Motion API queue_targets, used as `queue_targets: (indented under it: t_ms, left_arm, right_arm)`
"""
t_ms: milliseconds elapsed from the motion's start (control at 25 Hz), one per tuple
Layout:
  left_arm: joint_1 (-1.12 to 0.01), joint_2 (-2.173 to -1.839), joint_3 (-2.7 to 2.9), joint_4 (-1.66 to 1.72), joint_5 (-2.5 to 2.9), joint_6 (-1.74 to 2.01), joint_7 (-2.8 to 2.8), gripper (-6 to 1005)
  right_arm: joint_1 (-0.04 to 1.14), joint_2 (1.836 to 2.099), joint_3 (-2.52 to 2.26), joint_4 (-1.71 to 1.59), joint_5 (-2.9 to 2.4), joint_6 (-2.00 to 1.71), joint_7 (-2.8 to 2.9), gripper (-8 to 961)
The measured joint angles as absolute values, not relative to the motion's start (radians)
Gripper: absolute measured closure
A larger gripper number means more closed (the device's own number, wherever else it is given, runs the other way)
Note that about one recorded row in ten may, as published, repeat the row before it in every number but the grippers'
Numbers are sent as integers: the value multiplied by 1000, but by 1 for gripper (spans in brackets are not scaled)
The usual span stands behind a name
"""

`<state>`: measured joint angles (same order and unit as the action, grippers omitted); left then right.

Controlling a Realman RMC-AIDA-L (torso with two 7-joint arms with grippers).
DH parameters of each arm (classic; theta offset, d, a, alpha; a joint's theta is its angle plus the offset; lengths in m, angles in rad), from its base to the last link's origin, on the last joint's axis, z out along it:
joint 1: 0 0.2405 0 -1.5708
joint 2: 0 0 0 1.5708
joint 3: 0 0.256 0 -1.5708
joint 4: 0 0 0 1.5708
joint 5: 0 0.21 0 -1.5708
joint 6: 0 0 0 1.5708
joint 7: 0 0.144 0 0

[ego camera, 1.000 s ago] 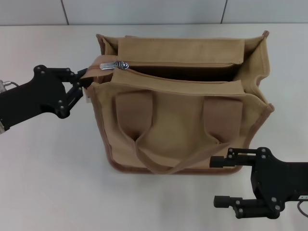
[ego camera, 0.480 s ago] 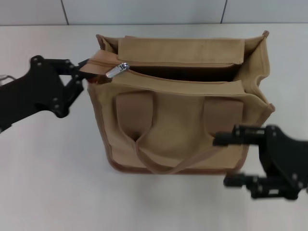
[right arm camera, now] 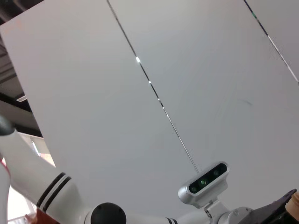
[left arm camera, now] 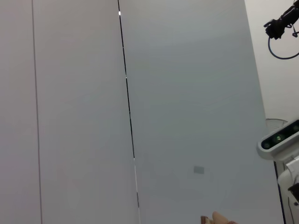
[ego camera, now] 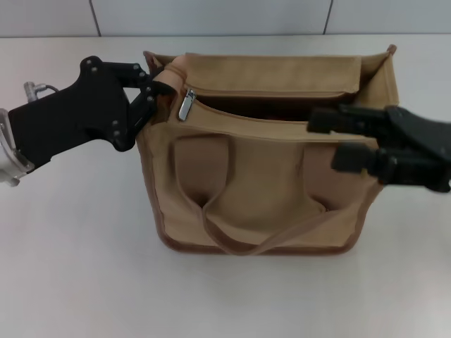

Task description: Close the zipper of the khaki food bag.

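The fabric (ego camera: 173,74) beside the silver pull tab is held in my closed left gripper, so next my right gripper grabs the tab (ego camera: 187,104) and pulls it along the gaping top.
The khaki food bag (ego camera: 254,183) stands on the white table, its handles lying over the front panel. Its zipper (ego camera: 275,94) runs along the top, and the top gapes open, dark inside. The silver pull tab (ego camera: 186,104) hangs at the left end. My left gripper (ego camera: 160,96) is shut on the fabric at the bag's left end, beside the pull tab. My right gripper (ego camera: 323,139) is open, over the bag's right half near the front flap. The wrist views show mostly wall panels, plus a sliver of khaki in the left wrist view (left arm camera: 220,218).
The white table (ego camera: 77,246) extends around the bag, with a tiled wall (ego camera: 211,15) behind it. The bag's right side flap (ego camera: 384,70) stands upright beyond my right gripper.
My left gripper moved up and right with the bag's left end, and the pull tab now hangs down. My right gripper rose from the table's front right to over the bag.
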<state>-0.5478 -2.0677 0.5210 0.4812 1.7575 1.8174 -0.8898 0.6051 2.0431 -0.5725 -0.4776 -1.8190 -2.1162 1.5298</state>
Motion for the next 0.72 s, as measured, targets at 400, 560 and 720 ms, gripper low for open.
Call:
queue_targets:
  t_ms: [400,560,720]
  left_arm:
    - [-523,-2064,501,483,1754,1820,-915,971]
    - [-506,-2066,500,480,1727,1833,-894,968]
    - [-497,-2068,503,434,1680,1837,-854,966]
  right_arm:
    - [702,2023,-584,-574,-1818,-2006,1885,261]
    - [750,2011,-588,-576,-1839,-1984,2029,260]
    - [783,2005,-592,-560,-1866,-1918,2146,260]
